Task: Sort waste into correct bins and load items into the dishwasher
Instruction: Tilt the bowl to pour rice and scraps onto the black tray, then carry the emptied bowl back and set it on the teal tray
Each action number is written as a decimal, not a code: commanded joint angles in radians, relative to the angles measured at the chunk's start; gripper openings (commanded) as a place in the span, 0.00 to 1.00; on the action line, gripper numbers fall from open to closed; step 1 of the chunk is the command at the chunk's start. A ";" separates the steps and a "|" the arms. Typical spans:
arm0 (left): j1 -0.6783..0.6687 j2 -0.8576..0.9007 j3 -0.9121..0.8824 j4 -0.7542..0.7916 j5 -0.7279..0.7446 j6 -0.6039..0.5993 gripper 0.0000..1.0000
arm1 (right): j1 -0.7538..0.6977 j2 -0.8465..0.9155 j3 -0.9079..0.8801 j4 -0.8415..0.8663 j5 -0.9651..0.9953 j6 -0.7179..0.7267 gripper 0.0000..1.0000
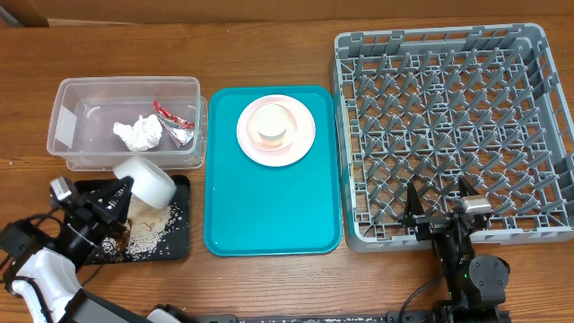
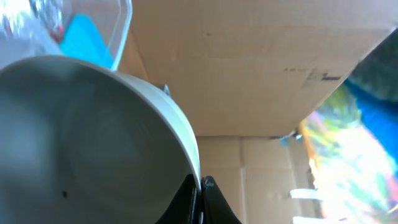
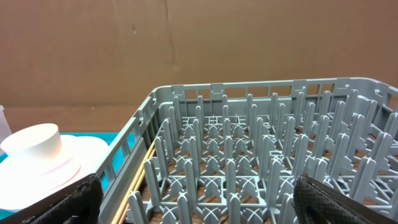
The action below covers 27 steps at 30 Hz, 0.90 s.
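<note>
My left gripper should go on to the teal tray point(image 1: 256, 201) and let go of the white bowl point(image 1: 150, 182) upright there, because the bowl is empty above the black tray's scraps and the teal tray is open.
My left gripper point(image 1: 118, 192) is shut on the rim of the white round bowl point(image 1: 143, 182), tipped on its side over the black tray point(image 1: 179, 244), where brown scraps and pale rice-like crumbs point(image 1: 148, 228) lie. In the left wrist view my left gripper's fingers point(image 2: 200, 186) pinch the white bowl's rim point(image 2: 93, 143). The crumpled white tissue point(image 1: 138, 134) and the red-and-silver wrapper point(image 1: 175, 118) lie in the clear tub point(image 1: 67, 126). A pale pink plate point(image 1: 300, 144) with a small cream-white cup point(image 1: 270, 127) on it sits on the teal tray point(image 1: 269, 215). My right gripper point(image 1: 441, 208) is open and empty at the grey dish rack's point(image 1: 538, 54) front edge.
The right wrist view shows my right gripper point(image 3: 199, 199) open over the grey rack's pegs point(image 3: 249, 162), with the cup point(image 3: 34, 143) and plate point(image 3: 87, 152) at left. Brown cardboard stands behind the table.
</note>
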 commanded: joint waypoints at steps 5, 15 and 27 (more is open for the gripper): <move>-0.008 -0.029 -0.001 -0.094 -0.141 0.090 0.04 | -0.008 -0.010 -0.010 0.008 0.005 0.004 1.00; -0.259 -0.096 0.115 -0.142 -0.313 0.016 0.04 | -0.008 -0.010 -0.010 0.008 0.005 0.004 1.00; -0.898 -0.137 0.299 -0.076 -0.963 -0.288 0.04 | -0.008 -0.010 -0.010 0.008 0.005 0.004 1.00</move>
